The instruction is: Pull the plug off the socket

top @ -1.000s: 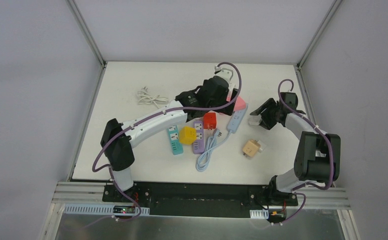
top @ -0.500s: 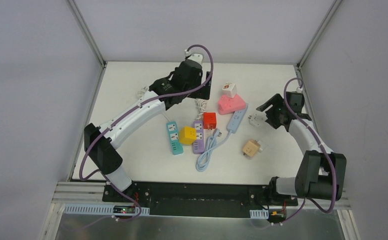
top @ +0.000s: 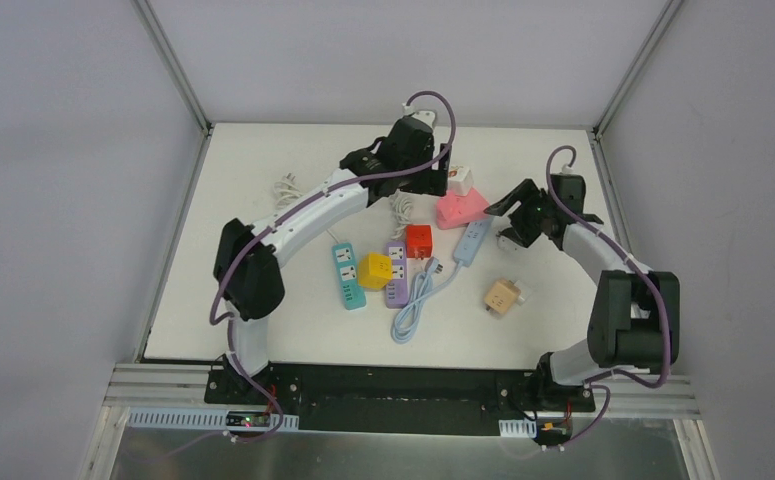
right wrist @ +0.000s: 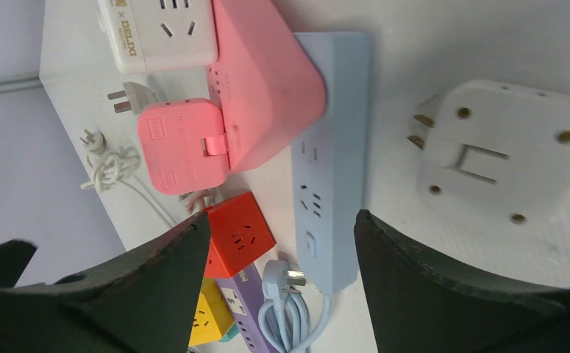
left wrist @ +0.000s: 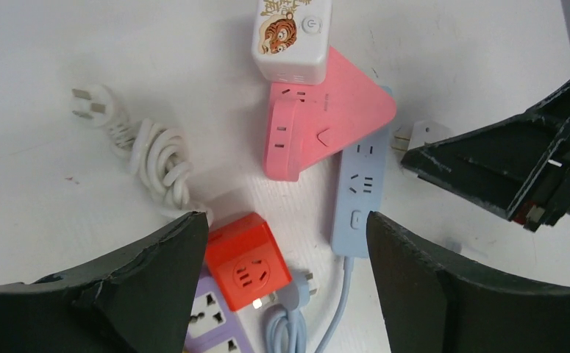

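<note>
My grippers are both off the pink socket that has the pink plug (right wrist: 182, 147) in it. Next, my right gripper clamps the socket's corner (right wrist: 302, 103) against the strip before my left gripper pulls the plug out.
A white flat plug adapter (top: 508, 241) (right wrist: 502, 154) lies loose on the table, prongs bare, just right of the light blue socket strip (top: 470, 242) (right wrist: 329, 147). A pink triangular socket (top: 460, 208) (left wrist: 318, 125) touches the strip's far end. A white cube charger with a tiger print (top: 457, 180) (left wrist: 290, 40) butts against the pink socket; whether it is plugged in I cannot tell. My left gripper (top: 429, 183) (left wrist: 285, 228) hovers open and holds nothing, to the back left of the pink socket. My right gripper (top: 516, 207) (right wrist: 280, 218) is open with nothing between its fingers above the strip, beside the adapter.
An orange cube socket (top: 419, 241), a purple strip (top: 396, 272), a yellow cube (top: 373, 270) and a teal strip (top: 347, 275) cluster at centre. The blue strip's coiled cable (top: 415, 300) lies in front. A tan cube (top: 503, 297) sits front right, a white coiled cable (top: 298, 195) back left.
My left arm swung away to the back left, then came partway back toward the pink socket with its jaws slightly narrower. My right gripper shifted left toward the blue strip. The white adapter stayed put.
</note>
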